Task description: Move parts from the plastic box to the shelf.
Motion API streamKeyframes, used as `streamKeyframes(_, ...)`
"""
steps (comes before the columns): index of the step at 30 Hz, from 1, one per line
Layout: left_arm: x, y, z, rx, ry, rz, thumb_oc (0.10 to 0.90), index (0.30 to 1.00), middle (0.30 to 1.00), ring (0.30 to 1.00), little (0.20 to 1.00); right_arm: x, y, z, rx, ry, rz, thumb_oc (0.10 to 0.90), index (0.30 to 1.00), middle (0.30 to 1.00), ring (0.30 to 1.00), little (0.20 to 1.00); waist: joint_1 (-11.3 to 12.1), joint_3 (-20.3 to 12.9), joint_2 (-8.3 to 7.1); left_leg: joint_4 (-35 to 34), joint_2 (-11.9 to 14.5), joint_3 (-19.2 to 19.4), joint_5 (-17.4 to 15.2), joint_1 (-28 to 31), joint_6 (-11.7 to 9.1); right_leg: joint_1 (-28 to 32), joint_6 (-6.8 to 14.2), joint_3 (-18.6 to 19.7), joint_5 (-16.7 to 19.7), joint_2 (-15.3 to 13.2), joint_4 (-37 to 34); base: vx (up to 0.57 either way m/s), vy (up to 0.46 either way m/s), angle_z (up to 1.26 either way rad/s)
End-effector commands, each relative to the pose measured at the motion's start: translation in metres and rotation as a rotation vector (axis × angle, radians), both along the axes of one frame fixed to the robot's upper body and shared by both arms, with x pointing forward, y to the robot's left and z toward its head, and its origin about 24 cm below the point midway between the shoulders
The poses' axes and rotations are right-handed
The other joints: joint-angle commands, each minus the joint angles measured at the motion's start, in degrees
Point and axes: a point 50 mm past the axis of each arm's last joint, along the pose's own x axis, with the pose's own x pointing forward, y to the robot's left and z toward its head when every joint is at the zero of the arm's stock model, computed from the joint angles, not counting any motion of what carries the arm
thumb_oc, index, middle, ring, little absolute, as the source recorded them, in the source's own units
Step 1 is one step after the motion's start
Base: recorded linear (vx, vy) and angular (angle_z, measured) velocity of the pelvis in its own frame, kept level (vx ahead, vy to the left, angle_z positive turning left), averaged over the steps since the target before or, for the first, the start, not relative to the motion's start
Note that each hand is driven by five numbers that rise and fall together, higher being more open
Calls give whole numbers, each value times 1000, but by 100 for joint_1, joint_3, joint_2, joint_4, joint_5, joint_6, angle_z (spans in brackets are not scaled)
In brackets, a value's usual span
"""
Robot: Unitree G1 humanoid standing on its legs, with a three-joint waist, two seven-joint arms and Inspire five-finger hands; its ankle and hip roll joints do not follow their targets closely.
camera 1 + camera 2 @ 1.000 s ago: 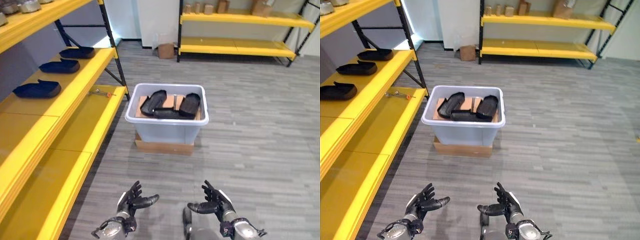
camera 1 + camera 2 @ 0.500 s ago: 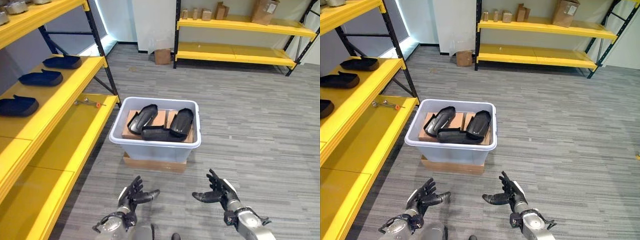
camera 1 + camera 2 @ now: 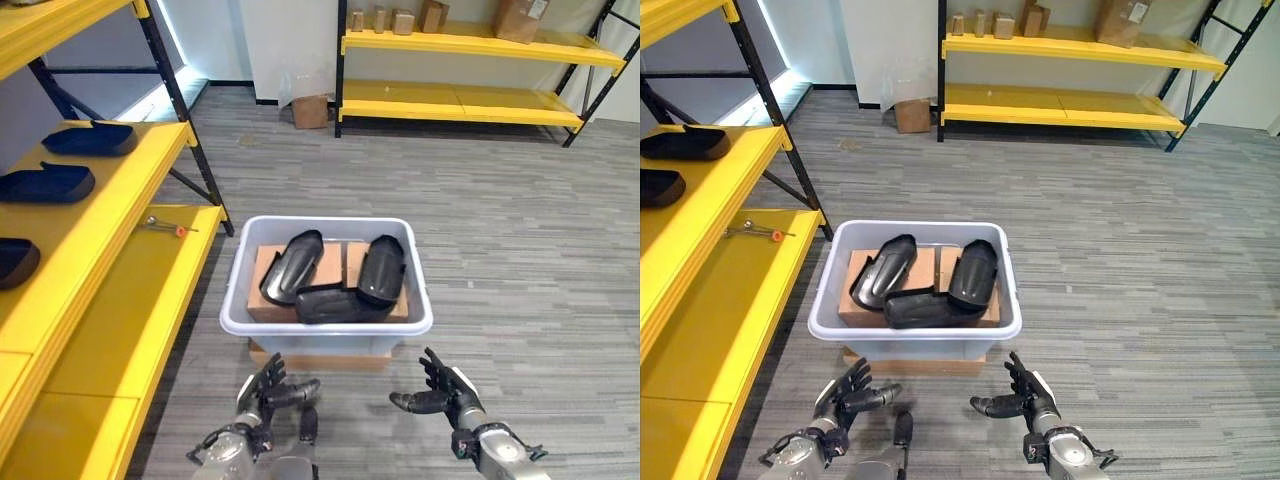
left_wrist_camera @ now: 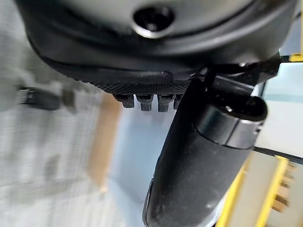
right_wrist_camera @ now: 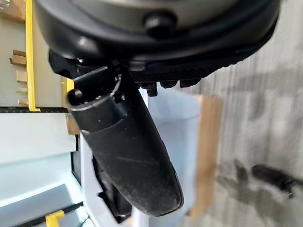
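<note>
The third black part's near end [image 3: 382, 268] is resting on top of another black part [image 3: 373, 298], so the third part will come away by itself when I lift it.
A pale grey plastic box [image 3: 326, 335] stands on a cardboard base on the floor in front of me. Inside it lie three black curved parts [image 3: 291, 265] [image 3: 384, 268] [image 3: 330, 304] on cardboard. The yellow shelf [image 3: 110, 235] runs along my left, with more black parts [image 3: 48, 183] [image 3: 92, 139] on its middle level. My left hand [image 3: 262, 395] and right hand [image 3: 445, 391] hover low just short of the box's near wall, fingers spread, both open and holding nothing. The right wrist view shows the box wall [image 5: 182, 132] past the thumb.
A small tool [image 3: 163, 226] with a red tip lies on the lower shelf level. A second yellow shelf [image 3: 470, 50] with cardboard boxes stands at the far wall. A small cardboard box [image 3: 309, 110] sits on the floor beside it.
The camera has moved toward the box, which now sits closer and lower in view. Both hands remain open, now just short of its near wall.
</note>
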Motion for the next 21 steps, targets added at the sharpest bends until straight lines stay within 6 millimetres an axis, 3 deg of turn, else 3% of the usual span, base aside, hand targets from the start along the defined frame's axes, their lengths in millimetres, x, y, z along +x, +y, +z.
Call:
streamKeyframes(1,21,4,29,-7,-192,28,900,1000,1000,1000,1000,28,11,33,24,-202,68,900,1000,1000,1000,1000,170,-526,58,147,415,-262,-320,-144,-299,-636,214,73,715,6,106,222,193,-6)
streamKeyframes(7,26,8,34,21,-209,13,900,1000,1000,1000,1000,28,20,32,55,-200,82,900,1000,1000,1000,1000,152,-582,40,282,87,-239,-665,3,-14,-1008,409,228,1600,-174,851,211,158,-2)
streamKeyframes(10,25,6,34,1,-202,10,900,1000,1000,1000,1000,27,23,31,60,-194,93,900,1000,1000,1000,1000,98,-486,158,216,65,-289,-799,281,141,-1548,375,278,2175,-87,2054,128,148,7)
streamKeyframes(12,26,6,37,6,-216,-2,900,1000,1000,1000,1000,29,25,34,66,-207,104,900,1000,1000,1000,1000,-17,-284,288,208,122,-333,-858,481,210,-1977,331,268,2225,71,2778,86,120,-2)
streamKeyframes(14,26,2,37,-3,-216,-28,900,1000,1000,1000,1000,26,25,34,76,-204,101,900,1000,1000,1000,1000,-127,-184,394,217,169,-404,-927,600,222,-2384,255,237,1884,223,3027,133,62,9)
streamKeyframes(15,26,1,37,-5,-215,-35,900,1000,1000,1000,1000,26,25,33,82,-203,97,900,1000,1000,1000,1000,-184,-144,411,225,166,-428,-950,672,215,-2534,198,175,1633,230,2961,146,22,29)
streamKeyframes(17,27,0,39,-11,-222,-44,900,1000,1000,1000,1000,27,26,35,96,-210,86,900,1000,1000,1000,1000,-203,-99,474,235,264,-369,-1029,782,135,-2535,117,-222,1230,-115,2187,143,-46,35)
streamKeyframes(19,26,0,37,-18,-217,-42,900,1000,1000,1000,1000,29,26,36,94,-213,85,900,1000,1000,1000,1000,-222,-91,470,189,341,-358,-1090,873,17,-2479,193,-392,1244,-343,1052,139,-139,-6)
streamKeyframes(20,26,-1,36,-24,-213,-38,900,1000,1000,1000,1000,31,25,37,88,-217,87,900,1000,1000,1000,1000,-270,-108,428,146,336,-395,-1118,896,-41,-2522,275,-204,1342,-358,414,99,-114,-33)
streamKeyframes(21,26,-1,36,-25,-213,-38,900,1000,1000,1000,1000,31,25,37,88,-217,87,900,1000,1000,1000,1000,-271,-86,439,138,348,-396,-1125,932,-42,-2466,274,-214,1360,-346,364,115,-168,-27)
